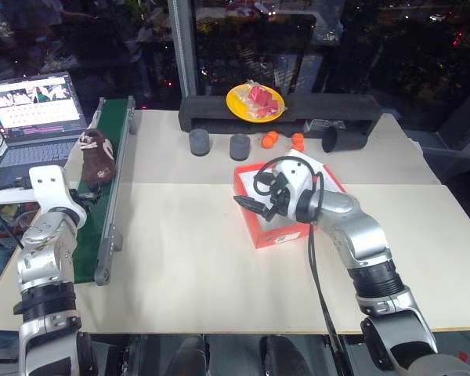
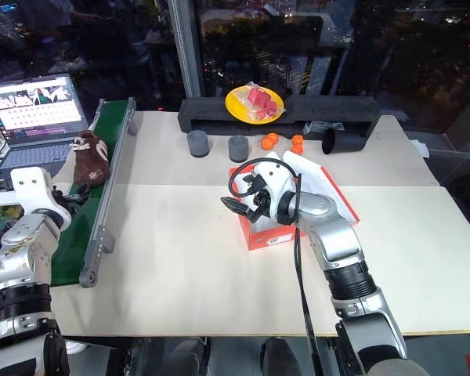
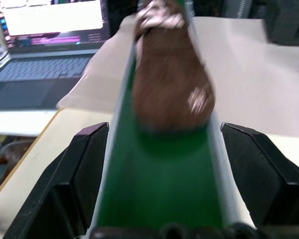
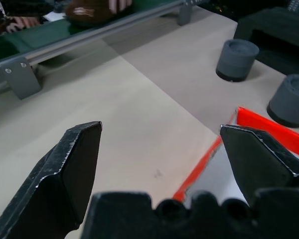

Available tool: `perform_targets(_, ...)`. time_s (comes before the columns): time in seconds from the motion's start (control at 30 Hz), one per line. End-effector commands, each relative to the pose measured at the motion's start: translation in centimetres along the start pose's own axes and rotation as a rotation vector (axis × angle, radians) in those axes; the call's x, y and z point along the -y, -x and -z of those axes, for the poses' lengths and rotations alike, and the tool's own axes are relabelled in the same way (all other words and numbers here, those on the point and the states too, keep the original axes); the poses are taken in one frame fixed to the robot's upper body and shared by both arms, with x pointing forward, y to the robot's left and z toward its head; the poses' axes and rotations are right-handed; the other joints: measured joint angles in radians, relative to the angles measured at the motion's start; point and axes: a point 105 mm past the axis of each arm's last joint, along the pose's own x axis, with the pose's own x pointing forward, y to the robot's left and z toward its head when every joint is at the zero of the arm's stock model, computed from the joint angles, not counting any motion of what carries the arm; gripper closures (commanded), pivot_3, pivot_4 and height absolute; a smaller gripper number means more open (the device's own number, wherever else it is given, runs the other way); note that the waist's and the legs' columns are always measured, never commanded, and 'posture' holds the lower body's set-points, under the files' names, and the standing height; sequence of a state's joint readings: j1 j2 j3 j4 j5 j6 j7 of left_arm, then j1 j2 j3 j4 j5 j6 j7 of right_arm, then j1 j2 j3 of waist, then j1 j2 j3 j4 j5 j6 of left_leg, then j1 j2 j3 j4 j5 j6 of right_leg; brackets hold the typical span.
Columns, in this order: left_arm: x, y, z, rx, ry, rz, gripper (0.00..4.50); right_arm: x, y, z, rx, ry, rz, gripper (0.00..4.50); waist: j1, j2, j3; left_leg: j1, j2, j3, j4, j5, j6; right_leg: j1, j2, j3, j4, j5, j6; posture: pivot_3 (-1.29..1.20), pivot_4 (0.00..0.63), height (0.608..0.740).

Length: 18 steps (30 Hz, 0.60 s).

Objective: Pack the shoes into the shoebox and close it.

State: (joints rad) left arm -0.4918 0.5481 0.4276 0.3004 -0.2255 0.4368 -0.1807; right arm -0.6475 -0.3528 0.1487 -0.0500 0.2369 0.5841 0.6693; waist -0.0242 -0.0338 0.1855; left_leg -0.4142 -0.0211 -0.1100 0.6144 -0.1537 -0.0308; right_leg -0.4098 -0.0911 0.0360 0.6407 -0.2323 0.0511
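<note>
Only plain white inside can be seen around my right gripper, so I should expect an empty shoebox (image 1: pixel 268 236) when I bring the shoe over.
A dark brown fuzzy shoe (image 1: pixel 96 155) with white laces lies on the green conveyor belt (image 1: pixel 90 235) at the table's left. My left gripper (image 3: pixel 164 128) is open and level, just short of the shoe's near end, with one finger on each side of the belt. The red-orange shoebox (image 1: pixel 278 233) stands open mid-table, its lid (image 1: pixel 329 182) folded back to the right. My right gripper (image 1: pixel 254 205) hangs open over the box's left edge (image 4: pixel 204 164), holding nothing. That hand hides much of the box's white inside.
An open laptop (image 1: pixel 35 110) sits left of the conveyor. At the back are a black riser (image 1: pixel 313 110) with a yellow plate (image 1: pixel 255 102), two grey cylinders (image 1: pixel 199 142), small orange balls (image 1: pixel 270 139) and a tipped black cup (image 1: pixel 341 139).
</note>
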Motion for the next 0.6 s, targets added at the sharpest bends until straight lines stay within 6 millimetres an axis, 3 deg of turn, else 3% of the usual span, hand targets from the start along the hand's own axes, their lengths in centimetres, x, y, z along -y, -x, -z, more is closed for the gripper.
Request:
perform_targets(0.03, -0.8, -0.4, -2.0, 0.055, -0.024, -0.025, 0.63, 0.5, 0.8, -1.3, 0.037, 0.031, 0.035, 0.07, -0.004, 0.000, 0.000, 0.000, 0.000, 0.000, 0.000, 0.000, 0.000, 0.000, 0.000, 0.000, 0.000, 0.000, 0.000, 0.00, 0.150, 0.740)
perform_targets(0.17, -1.5, -0.8, -2.1, 0.045, -0.001, -0.057, 0.63, 0.8, 1.1, -1.2, 0.027, 0.035, 0.051, 0.07, -0.012, 0.000, 0.000, 0.000, 0.000, 0.000, -0.001, 0.000, 0.000, -0.001, 0.000, 0.000, 0.001, 0.000, 0.000, 0.00, 0.150, 0.740)
perform_targets(0.3, -1.4, -1.1, 0.1, -0.058, 0.094, -0.043, 0.63, 1.1, 1.4, -1.2, 0.020, 0.041, 0.066, 0.07, -0.018, 0.000, 0.000, 0.000, 0.000, 0.000, -0.001, 0.000, 0.000, -0.001, 0.000, 0.000, 0.001, 0.000, 0.000, 0.00, 0.150, 0.740)
perform_targets(0.37, -0.2, -1.1, 1.2, -0.118, 0.136, 0.024, 1.16, 1.3, 1.4, -1.3, 0.022, 0.042, 0.071, 0.00, -0.019, 0.000, 0.000, 0.000, 0.000, 0.000, -0.001, 0.000, 0.000, -0.001, 0.000, 0.000, 0.001, 0.000, 0.000, 0.00, 0.150, 0.740)
perform_targets(0.47, 1.0, -0.8, 1.2, -0.126, 0.171, 0.083, 2.04, 1.2, 1.4, -1.4, 0.024, 0.044, 0.071, 0.00, -0.014, 0.000, 0.000, 0.001, 0.000, 0.000, -0.001, 0.000, 0.000, 0.000, 0.000, 0.000, 0.002, 0.000, 0.000, 0.00, 0.150, 0.740)
perform_targets(0.6, 0.9, -0.7, 0.4, -0.108, 0.203, 0.067, 3.48, 1.1, 1.4, -1.4, 0.020, 0.047, 0.069, 0.00, 0.003, 0.000, 0.000, 0.004, 0.000, 0.000, -0.001, 0.000, 0.000, 0.004, 0.000, -0.001, 0.001, -0.001, 0.001, 0.00, 0.150, 0.740)
